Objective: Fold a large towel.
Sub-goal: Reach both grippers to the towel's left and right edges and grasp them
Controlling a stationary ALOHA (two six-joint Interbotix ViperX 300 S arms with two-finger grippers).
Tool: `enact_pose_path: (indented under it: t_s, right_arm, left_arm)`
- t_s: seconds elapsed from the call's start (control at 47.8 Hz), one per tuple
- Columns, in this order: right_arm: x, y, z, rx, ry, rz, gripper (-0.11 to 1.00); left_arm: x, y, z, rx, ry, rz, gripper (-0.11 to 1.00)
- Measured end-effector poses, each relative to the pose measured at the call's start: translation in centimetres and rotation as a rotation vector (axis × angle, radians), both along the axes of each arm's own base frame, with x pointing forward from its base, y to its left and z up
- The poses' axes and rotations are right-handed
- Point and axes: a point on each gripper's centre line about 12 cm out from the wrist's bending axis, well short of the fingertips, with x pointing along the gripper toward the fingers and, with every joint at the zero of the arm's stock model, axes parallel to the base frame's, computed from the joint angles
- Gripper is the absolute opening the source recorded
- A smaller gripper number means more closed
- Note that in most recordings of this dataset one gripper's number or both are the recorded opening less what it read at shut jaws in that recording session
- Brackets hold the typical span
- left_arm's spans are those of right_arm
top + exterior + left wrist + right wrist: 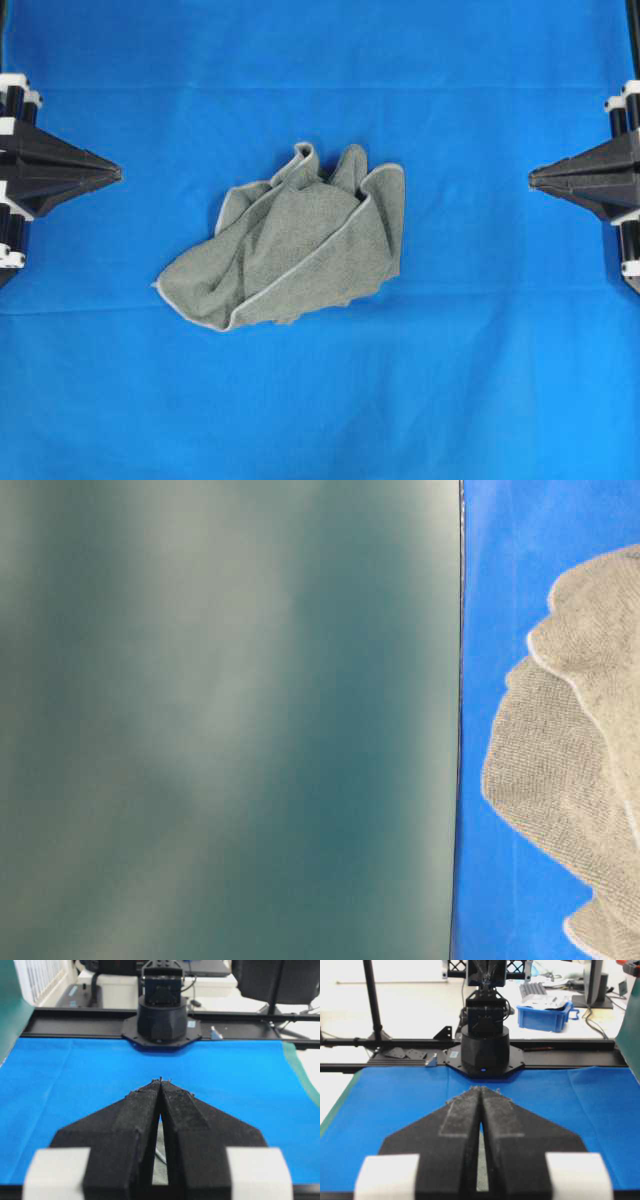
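Observation:
The towel's corner point(185, 285) sticks out from the heap toward my left gripper, so my left gripper goes on toward that pale hem point(162, 286) before its fingers close there.
The grey-green towel point(290, 245) lies crumpled in a heap at the middle of the blue sheet point(320, 400), its pale hem curling along the edges. The table-level view catches part of the towel point(570, 770) at its right side. My left gripper point(117, 174) rests at the far left edge, shut and empty, well clear of the towel. My right gripper point(532, 179) sits at the far right edge, also shut with nothing in it. In the left wrist view the gripper point(160, 1080) has its tips touching, and a sliver of towel point(159, 1160) shows through the slot behind them. In the right wrist view the gripper point(480, 1088) is closed the same way.
The blue sheet covers most of the table. The opposite arm's base point(162, 1015) stands at the far edge in the left wrist view, and the other base point(485, 1045) in the right wrist view. A blurred dark green surface point(220, 720) fills most of the table-level view.

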Motion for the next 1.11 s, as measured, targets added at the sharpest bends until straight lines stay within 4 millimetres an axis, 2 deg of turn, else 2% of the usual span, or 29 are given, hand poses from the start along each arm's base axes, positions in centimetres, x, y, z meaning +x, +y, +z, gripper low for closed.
enact_pose_path:
  t_s: [0.125, 0.293, 0.439, 0.669, 0.753, 0.794, 0.941, 1.004, 1.045, 1.108]
  right_arm:
    - [0.4, -0.1, -0.5, 0.005, 0.046, -0.004, 0.00]
    - [2.4, -1.0, -2.1, 0.023, 0.220, -0.044, 0.00]
    - [4.3, -2.2, -4.9, 0.045, 0.391, -0.092, 0.00]
    - [6.9, -4.4, -8.5, 0.100, 0.563, -0.168, 0.00]
    - [7.9, -5.3, -9.9, 0.117, 0.635, -0.197, 0.02]
    - [8.5, -5.8, -10.6, 0.125, 0.667, -0.208, 0.07]
    - [10.3, -7.0, -13.5, 0.146, 0.774, -0.233, 0.48]
    - [10.9, -7.3, -14.6, 0.153, 0.809, -0.240, 0.61]
    - [11.3, -7.6, -15.4, 0.158, 0.831, -0.246, 0.63]
    - [11.6, -8.1, -16.4, 0.165, 0.860, -0.256, 0.62]
  left_arm:
    - [0.8, 0.0, -0.9, -0.046, 0.112, 0.000, 0.00]
    - [2.0, -0.3, -2.7, -0.067, 0.226, -0.010, 0.00]
    - [3.1, -0.9, -4.6, -0.142, 0.318, -0.026, 0.00]
    - [4.2, -2.6, -8.1, -0.329, 0.470, -0.053, 0.02]
    - [4.4, -3.4, -9.4, -0.372, 0.532, -0.060, 0.13]
    - [4.5, -3.6, -10.0, -0.393, 0.557, -0.059, 0.23]
    - [5.0, -3.9, -12.7, -0.474, 0.677, -0.014, 0.65]
    - [5.0, -3.9, -14.1, -0.495, 0.733, 0.009, 0.79]
    - [5.0, -3.9, -15.0, -0.506, 0.771, 0.026, 0.85]
    - [5.1, -4.0, -16.4, -0.515, 0.827, 0.048, 0.87]
